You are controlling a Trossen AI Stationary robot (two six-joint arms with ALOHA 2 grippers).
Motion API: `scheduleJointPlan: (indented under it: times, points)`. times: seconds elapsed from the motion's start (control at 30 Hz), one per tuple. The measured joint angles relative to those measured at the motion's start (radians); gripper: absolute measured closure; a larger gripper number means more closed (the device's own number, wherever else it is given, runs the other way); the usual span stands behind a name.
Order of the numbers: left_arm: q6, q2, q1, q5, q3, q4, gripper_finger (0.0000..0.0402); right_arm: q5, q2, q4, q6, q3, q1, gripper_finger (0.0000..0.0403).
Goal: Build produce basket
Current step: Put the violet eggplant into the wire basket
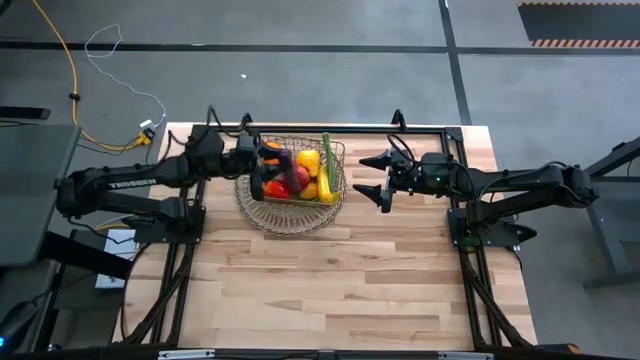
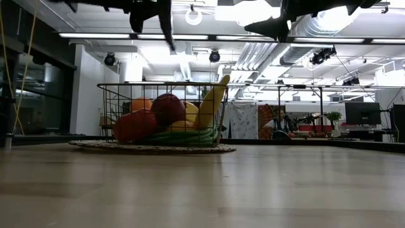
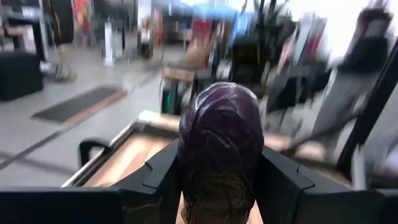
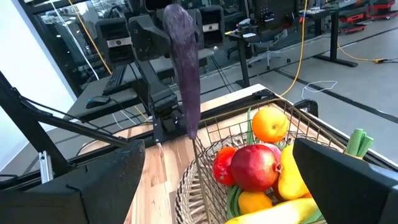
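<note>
The eggplant's lower end is hanging clear over the basket's rim. My left gripper should go on tipping the eggplant down until it lies next to the red pomegranate [image 2: 135, 125].
The wire basket [image 1: 292, 222] stands at the table's far middle, and its side wall shows in the low view [image 2: 111, 107]. It holds the produce: a red pomegranate [image 4: 255, 165], an orange [image 4: 270, 124], a banana [image 1: 325, 185] and green beans [image 2: 183, 136]. My left gripper [image 1: 262, 165] reaches in level above the basket's left rim, shut on a purple eggplant [image 3: 221, 143]. Right of the basket, my right gripper [image 1: 373, 177] stands open, level and pointed at it, with nothing between its fingers. My left gripper pinches the eggplant's sides [image 3: 186, 180] between its two fingers [image 3: 155, 186]. The fingers come level from the table's left and lie across the eggplant. It stands upright in the hold, its lower end [image 4: 191, 124] hanging above the basket, lifted clear.
Black frame rails [image 1: 430, 128] run along the table's far edge and both sides, beside the arm bases. Bare wooden tabletop [image 1: 340, 290] stretches from the basket to the near edge. Cables [image 1: 100, 60] lie on the floor beyond the far left corner.
</note>
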Motion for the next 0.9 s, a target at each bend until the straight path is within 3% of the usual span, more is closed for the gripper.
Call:
scheduleJointPlan:
  times: [0.23, 0.37, 0.67, 0.9]
  points:
    - [0.249, 0.096, 0.035, 0.01, 0.293, -0.592, 0.025, 0.001, 0.0, 0.0, 0.0, 0.0, 0.0, 0.0004]
    - [0.362, 0.209, 0.045, 0.011, 0.41, -0.793, 0.025, 0.01, 0.0, 0.0, 0.0, 0.0, 0.0, 0.0004]
    - [0.48, 0.396, 0.028, 0.01, 0.448, -0.844, 0.025, 0.021, 0.0, 0.0, 0.015, 0.0, 0.0, 0.0004]
    - [0.526, 0.456, 0.014, 0.004, 0.448, -0.924, 0.025, 0.033, 0.0, 0.0, 0.014, 0.0, -0.001, 0.0004]
